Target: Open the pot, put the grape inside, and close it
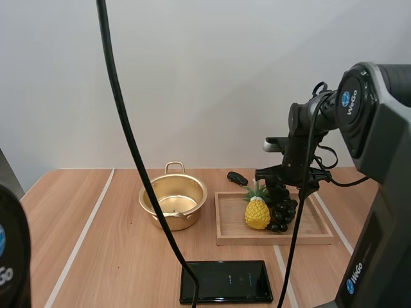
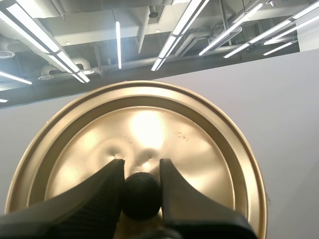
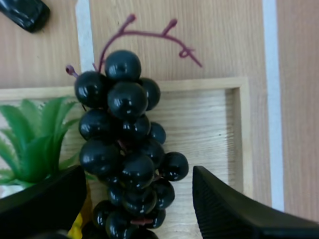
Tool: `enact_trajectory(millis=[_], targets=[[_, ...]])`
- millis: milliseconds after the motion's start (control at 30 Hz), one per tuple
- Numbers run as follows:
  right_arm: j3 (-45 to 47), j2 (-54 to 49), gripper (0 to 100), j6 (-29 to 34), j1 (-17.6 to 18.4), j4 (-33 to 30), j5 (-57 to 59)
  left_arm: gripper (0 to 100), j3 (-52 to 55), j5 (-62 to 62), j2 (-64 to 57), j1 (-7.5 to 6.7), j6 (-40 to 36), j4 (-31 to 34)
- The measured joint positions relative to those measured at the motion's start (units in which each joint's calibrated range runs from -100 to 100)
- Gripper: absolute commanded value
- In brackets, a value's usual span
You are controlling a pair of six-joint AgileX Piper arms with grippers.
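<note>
The bunch of black grapes [image 1: 282, 213] will come up in one piece with its lower end hanging down when the robot lifts it, because thin purple stems [image 3: 142, 221] join the grapes.
The gold pot [image 1: 174, 218] stands open on the table, left of the wooden tray [image 1: 232, 226]. A bunch of black grapes [image 1: 281, 215] [image 3: 127, 144] lies in the tray beside a toy pineapple [image 1: 257, 210]. My right gripper [image 1: 278, 194] [image 3: 139, 209] hovers just over the grapes, open, with a finger [image 3: 239, 211] on each side of the bunch and not touching it. My left gripper [image 2: 142, 191] is shut on the black knob [image 2: 142, 196] of the gold lid [image 2: 149, 124], holding the lid up in the air.
A flat black phone-like slab [image 1: 226, 281] lies near the table's front edge. A small black object [image 1: 237, 178] [image 3: 25, 12] rests behind the tray. The pineapple's green leaves [image 3: 30, 142] lie close beside the grapes. The tray's rim [image 3: 209, 83] runs under the upper grapes.
</note>
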Motion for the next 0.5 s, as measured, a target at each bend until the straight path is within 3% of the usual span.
enact_trajectory(millis=[267,300,333,367,400,500], targets=[[0.0,2.9,100,0.0,0.0,0.0,-1.7,0,0.0,0.0,0.0,0.0,0.0,0.0],[0.0,3.0,74,-0.5,0.0,0.0,-1.9,0,0.0,0.0,0.0,0.0,0.0,0.0],[0.0,3.2,54,-0.6,0.0,0.0,-1.9,0,0.0,0.0,0.0,0.0,0.0,0.0],[0.0,3.3,18,-0.9,0.0,0.0,-2.1,0,0.0,0.2,0.0,0.0,0.0,0.0],[0.0,3.3,0,-0.9,0.0,0.0,-2.1,0,0.0,0.4,0.0,0.0,0.0,0.0],[0.0,3.5,0,1.0,0.0,0.1,-1.9,0,0.0,0.8,0.0,0.0,0.0,0.0]])
